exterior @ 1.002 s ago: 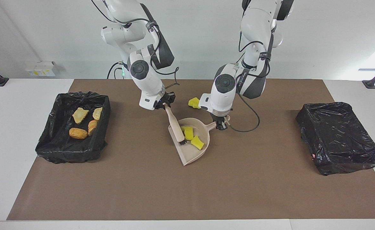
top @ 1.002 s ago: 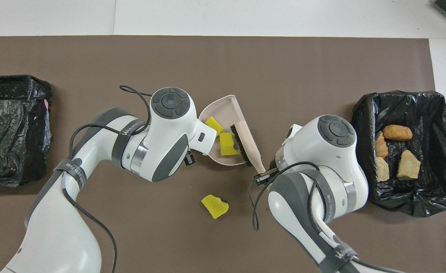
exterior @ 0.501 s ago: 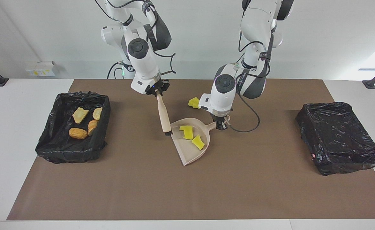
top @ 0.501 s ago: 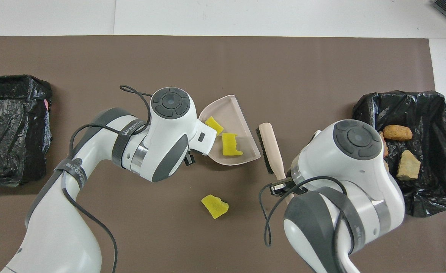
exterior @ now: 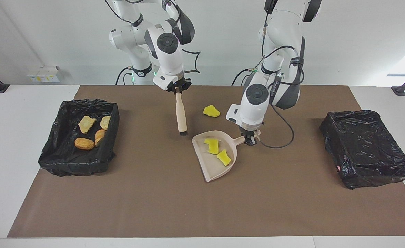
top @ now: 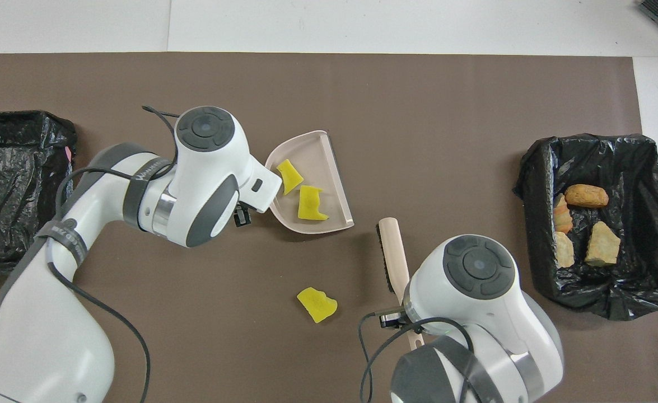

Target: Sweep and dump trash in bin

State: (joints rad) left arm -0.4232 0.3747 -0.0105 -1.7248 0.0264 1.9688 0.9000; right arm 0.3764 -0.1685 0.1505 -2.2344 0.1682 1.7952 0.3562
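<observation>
The loose yellow piece [top: 317, 305] lies off the dustpan's open edge [top: 341, 178]. My left gripper should pull the dustpan back and turn that edge toward the piece before I sweep.
My right gripper [exterior: 177, 90] is shut on the handle of a wooden brush [exterior: 180, 115], which hangs bristles down just above the mat. Beside the brush, my left gripper [exterior: 250, 140] is shut on the handle of the beige dustpan [exterior: 213, 170]. Two yellow sponge pieces of trash [exterior: 212, 145] [exterior: 224, 157] lie in the pan. A third yellow piece [exterior: 211, 111] lies loose on the mat, nearer to the robots than the pan. Overhead, the pan [top: 312, 154], brush [top: 391, 254] and loose piece [top: 317, 304] show, while the wrists hide both grippers.
A black-lined bin [exterior: 74, 165] at the right arm's end holds several tan-orange chunks [exterior: 84, 143]. Another black-bagged bin [exterior: 366, 148] stands at the left arm's end. A brown mat [exterior: 154, 199] covers the table.
My right gripper lifted the brush out of the dustpan and drew it back toward the robots. My left gripper shifted the pan with its two sponge pieces toward the left arm's end.
</observation>
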